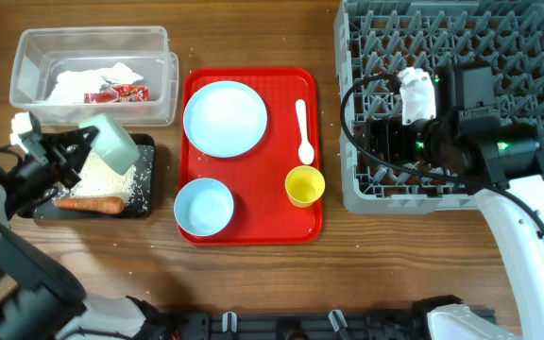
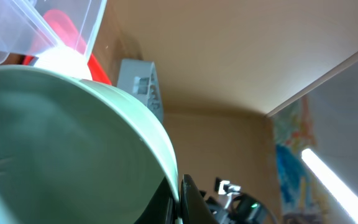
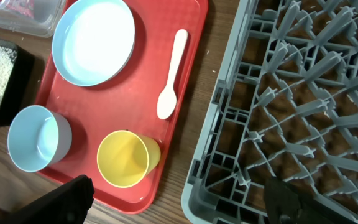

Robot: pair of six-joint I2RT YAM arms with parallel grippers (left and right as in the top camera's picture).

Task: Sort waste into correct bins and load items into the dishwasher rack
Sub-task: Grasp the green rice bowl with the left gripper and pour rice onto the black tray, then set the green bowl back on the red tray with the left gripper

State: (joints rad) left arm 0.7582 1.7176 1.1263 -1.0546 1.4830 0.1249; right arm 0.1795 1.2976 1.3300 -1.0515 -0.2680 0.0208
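Observation:
My left gripper should now carry the pale green bowl until it rests in the red tray's open middle (image 1: 254,179), as the rice is in the black tray (image 1: 100,180).
My left gripper (image 1: 91,140) is shut on the rim of the pale green bowl (image 1: 113,141), held tilted over the black tray (image 1: 145,179); the bowl covers the lower left of the left wrist view (image 2: 61,149). White rice (image 1: 111,177) and the orange carrot (image 1: 90,203) lie in the black tray. The clear tub (image 1: 93,47) holds white tissue (image 1: 78,83) and the red wrapper (image 1: 117,93). The light blue plate (image 1: 225,117), light blue bowl (image 1: 203,206), yellow cup (image 1: 304,185) and white spoon (image 1: 303,132) sit on the red tray. My right gripper (image 3: 179,202) is open and empty above the grey rack's (image 1: 536,28) front left corner.
The flat red tray (image 1: 192,90) lies between the bins and the rack. In the right wrist view I see the plate (image 3: 94,42), spoon (image 3: 171,74), cup (image 3: 124,159), blue bowl (image 3: 36,138) and rack (image 3: 303,93). Bare wood lies along the table's front.

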